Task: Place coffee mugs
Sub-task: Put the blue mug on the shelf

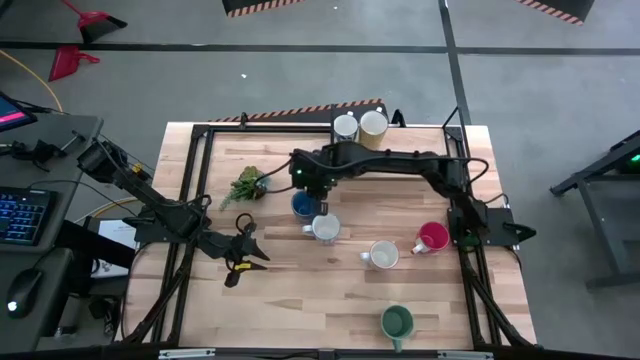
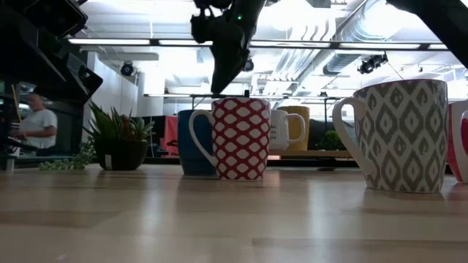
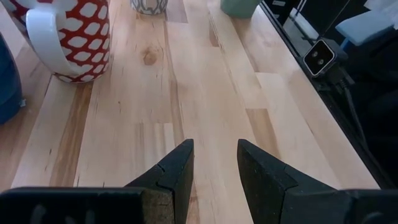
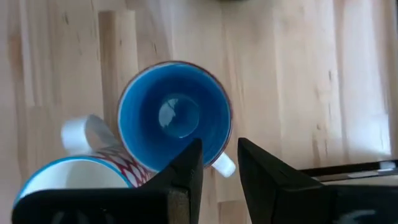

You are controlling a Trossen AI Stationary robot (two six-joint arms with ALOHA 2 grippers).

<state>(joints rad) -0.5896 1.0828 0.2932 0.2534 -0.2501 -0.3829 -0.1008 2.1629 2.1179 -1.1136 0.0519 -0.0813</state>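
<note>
I should move my right gripper's fingers slightly outward and lower them on both sides of the blue mug's rim (image 4: 228,127), because they line up with the blue mug's handle (image 4: 224,165) next to the patterned mug.
Several coffee mugs stand upright on the wooden table (image 1: 300,300). A blue mug (image 1: 304,205) and a red-and-white patterned mug (image 1: 325,229) stand side by side mid-table. A grey-patterned mug (image 1: 382,255), a red mug (image 1: 433,237) and a green mug (image 1: 397,322) stand farther right and nearer. A white mug (image 1: 345,127) and a cream mug (image 1: 373,125) sit at the far edge. My right gripper (image 4: 219,167) hangs open above the blue mug (image 4: 174,118), clear of it, pointing steeply down. My left gripper (image 3: 214,163) is open over bare wood at the near left.
A small potted plant (image 1: 247,187) stands left of the blue mug. A black frame (image 1: 190,200) runs around the tabletop. A person (image 2: 33,124) shows in the room beyond the table. Bare wood lies between my left gripper (image 1: 245,258) and the green mug.
</note>
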